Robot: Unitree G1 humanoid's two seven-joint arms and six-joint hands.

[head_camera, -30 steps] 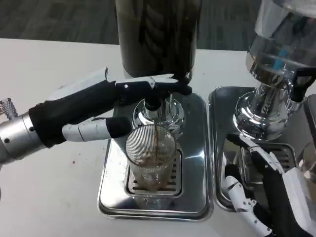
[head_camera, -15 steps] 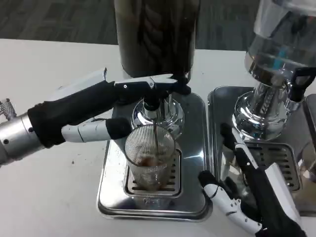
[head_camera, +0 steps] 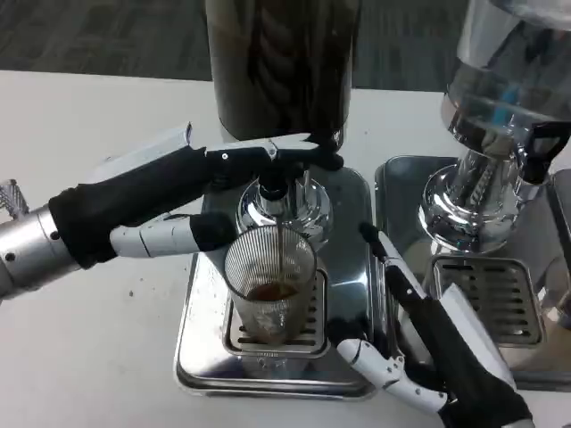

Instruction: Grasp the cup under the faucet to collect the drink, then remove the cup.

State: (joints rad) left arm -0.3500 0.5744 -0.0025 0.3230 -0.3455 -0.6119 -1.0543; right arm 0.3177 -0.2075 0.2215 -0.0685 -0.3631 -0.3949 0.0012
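My gripper is going to carry the cup away, and the drink will stay pooled inside, because the brown drink [head_camera: 273, 292] is low, far below the cup's rim [head_camera: 270, 228].
A ribbed clear cup [head_camera: 270, 283] stands on the drip grille of the left steel tray [head_camera: 205, 357], under the black faucet [head_camera: 277, 183] of the dark drink dispenser [head_camera: 281, 67]. A thin brown stream runs into the cup, and brown drink lies in its bottom. My left hand [head_camera: 178, 201] reaches in from the left, its upper fingers pressing the faucet lever [head_camera: 294, 153] and a lower finger beside the cup's rim. My right hand [head_camera: 428, 348] is open just right of the cup, fingers spread, not touching it.
A second dispenser [head_camera: 504, 98] with a clear tank stands at the right on its own steel tray [head_camera: 486, 294] with a grille. The white table [head_camera: 80, 357] lies bare at the left and front.
My right hand has moved left from the right tray toward the cup. The drink level in the cup has risen a little. The left hand stays on the lever.
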